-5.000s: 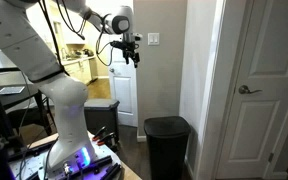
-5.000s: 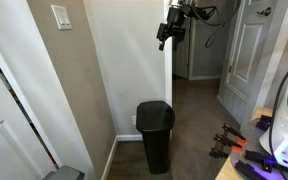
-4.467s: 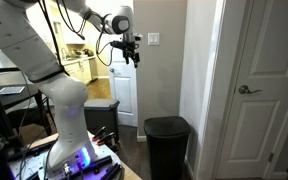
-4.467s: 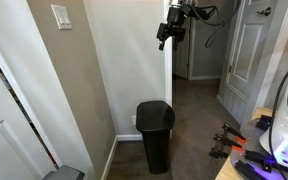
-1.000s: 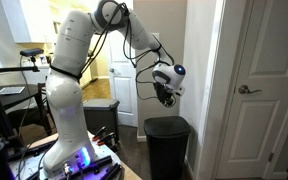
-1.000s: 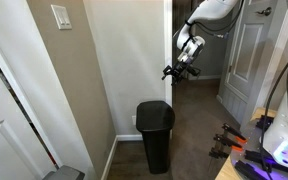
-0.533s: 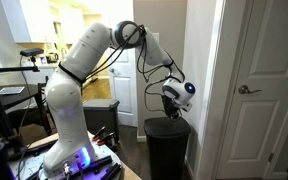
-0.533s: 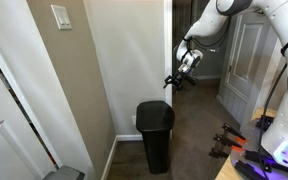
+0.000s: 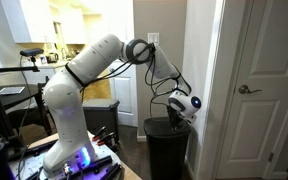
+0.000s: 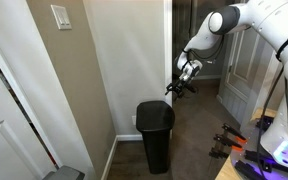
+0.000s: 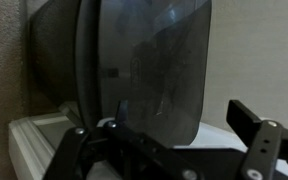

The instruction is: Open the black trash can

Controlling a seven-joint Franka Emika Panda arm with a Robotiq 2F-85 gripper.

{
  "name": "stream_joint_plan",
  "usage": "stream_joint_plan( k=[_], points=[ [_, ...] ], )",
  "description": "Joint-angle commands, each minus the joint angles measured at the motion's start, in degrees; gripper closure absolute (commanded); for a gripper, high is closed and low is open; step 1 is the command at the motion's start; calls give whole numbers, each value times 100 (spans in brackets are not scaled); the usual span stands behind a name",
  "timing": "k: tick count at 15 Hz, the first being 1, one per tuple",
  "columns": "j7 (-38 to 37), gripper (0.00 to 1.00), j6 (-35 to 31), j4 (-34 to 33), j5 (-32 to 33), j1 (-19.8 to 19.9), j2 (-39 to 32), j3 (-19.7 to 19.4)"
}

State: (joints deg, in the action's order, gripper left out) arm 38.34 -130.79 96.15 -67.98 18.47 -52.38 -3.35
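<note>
Next, my gripper goes down beside the can and pushes the lid's rim point(image 10: 172, 122) up from below, because it is hanging above the edge of the shut lid point(image 10: 170, 108).
The black trash can point(image 9: 166, 148) stands on the floor against the wall corner, and it also shows in the second exterior view point(image 10: 153, 135). Its rounded lid lies shut. My gripper point(image 9: 177, 118) hangs just above the lid's edge, and it sits above and to the side of the can in the exterior view from the hallway point(image 10: 174, 88). In the wrist view the glossy dark lid point(image 11: 144, 60) fills the upper frame, and my gripper point(image 11: 184, 118) is open and empty with its two fingers spread in front of it.
A white door point(image 9: 259, 90) with a lever handle stands beside the can. Grey walls point(image 10: 124, 50) hem the can in at the corner. A light switch point(image 10: 61, 17) is on the near wall. A bench with tools point(image 10: 234, 142) is close to the robot's base.
My arm has swung down from high beside the wall corner to just above the trash can. The lid has stayed shut and the gripper has stayed open.
</note>
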Motion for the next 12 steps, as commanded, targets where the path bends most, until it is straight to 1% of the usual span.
stream_joint_plan(
  k=[1,10,12],
  points=[
    [-15,0,5,-22,22,9,-12,9],
    [33,0,-18,-6,4,3,13,21],
    [-16,0,59,-156,40,42,-118,9]
  ],
)
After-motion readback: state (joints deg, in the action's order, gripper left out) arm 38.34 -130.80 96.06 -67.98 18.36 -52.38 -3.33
